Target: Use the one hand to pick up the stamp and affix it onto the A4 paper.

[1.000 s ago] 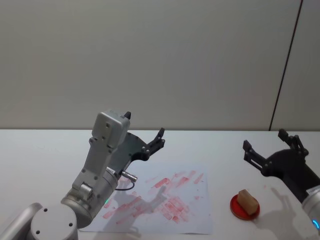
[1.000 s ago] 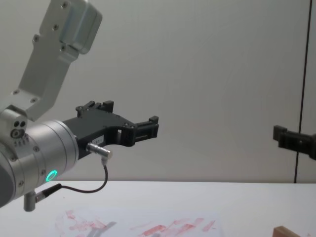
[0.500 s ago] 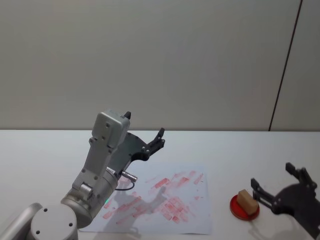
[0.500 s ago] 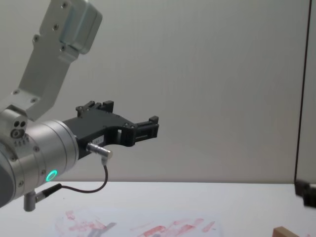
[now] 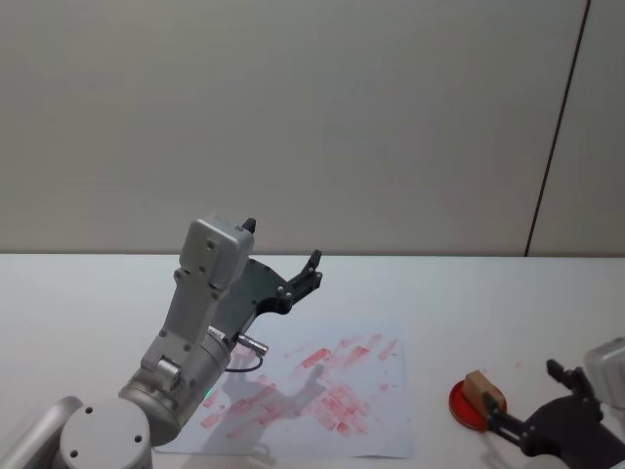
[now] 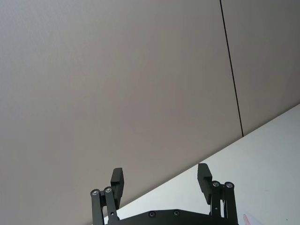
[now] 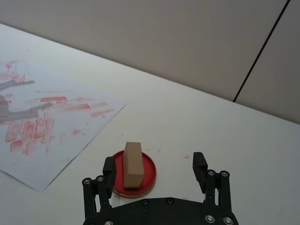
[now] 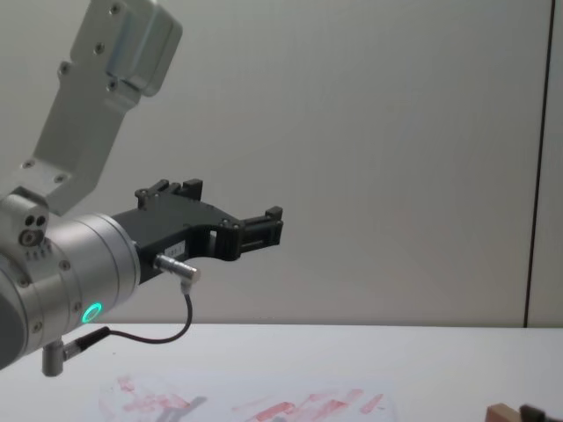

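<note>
I expect the stamp (image 7: 133, 166) to come free and leave the pad behind when I lift, because it stands inside the red pad's wider open rim (image 7: 153, 174).
The stamp (image 5: 478, 388), a small light-brown wooden block, stands upright on a round red pad (image 5: 463, 409) to the right of the A4 paper (image 5: 376, 376). The paper is a white sheet with smudgy red prints. My right gripper (image 5: 520, 389) is open and low over the table, just on the near right side of the stamp. In the right wrist view the stamp (image 7: 133, 164) stands ahead of the right gripper (image 7: 153, 161), close to one finger (image 7: 109, 166) and not touching it. My left gripper (image 5: 283, 244) hangs open and empty in the air over the paper's far left part.
The white table (image 5: 78, 293) runs back to a plain wall. The left arm's big silver body (image 5: 195, 332) rises over the paper's left side, with a cable and a green ring (image 8: 91, 311) at its wrist. Bare table surrounds the red pad (image 7: 146, 180).
My right gripper has dropped, from high up to the right of the stamp to low beside it. The left arm, stamp and paper have not moved.
</note>
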`<action>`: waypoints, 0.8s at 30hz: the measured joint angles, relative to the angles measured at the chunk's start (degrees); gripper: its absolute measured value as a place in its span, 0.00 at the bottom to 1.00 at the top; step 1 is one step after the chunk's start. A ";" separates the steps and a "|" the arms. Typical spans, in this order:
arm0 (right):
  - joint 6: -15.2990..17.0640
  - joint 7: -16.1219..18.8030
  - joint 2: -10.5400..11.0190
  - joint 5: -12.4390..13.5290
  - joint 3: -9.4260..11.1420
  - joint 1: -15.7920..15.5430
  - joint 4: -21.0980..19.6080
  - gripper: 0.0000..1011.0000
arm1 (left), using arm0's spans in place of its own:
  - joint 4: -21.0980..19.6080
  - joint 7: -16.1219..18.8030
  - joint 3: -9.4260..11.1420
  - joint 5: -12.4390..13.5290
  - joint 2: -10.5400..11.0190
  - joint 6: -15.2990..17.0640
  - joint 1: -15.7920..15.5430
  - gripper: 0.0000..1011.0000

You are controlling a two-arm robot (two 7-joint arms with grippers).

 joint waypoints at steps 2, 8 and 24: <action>0.34 0.23 -0.44 -0.44 -0.23 0.34 0.59 0.99 | 0.00 0.00 0.00 0.00 0.00 0.00 0.00 0.99; 1.67 1.43 -2.37 -2.44 -1.21 2.19 3.26 0.99 | 0.00 0.00 0.00 0.00 0.00 0.00 0.00 0.99; 2.74 3.19 -5.61 -5.83 -2.50 5.81 8.62 0.99 | 0.00 0.00 0.00 0.00 0.00 0.00 0.00 0.99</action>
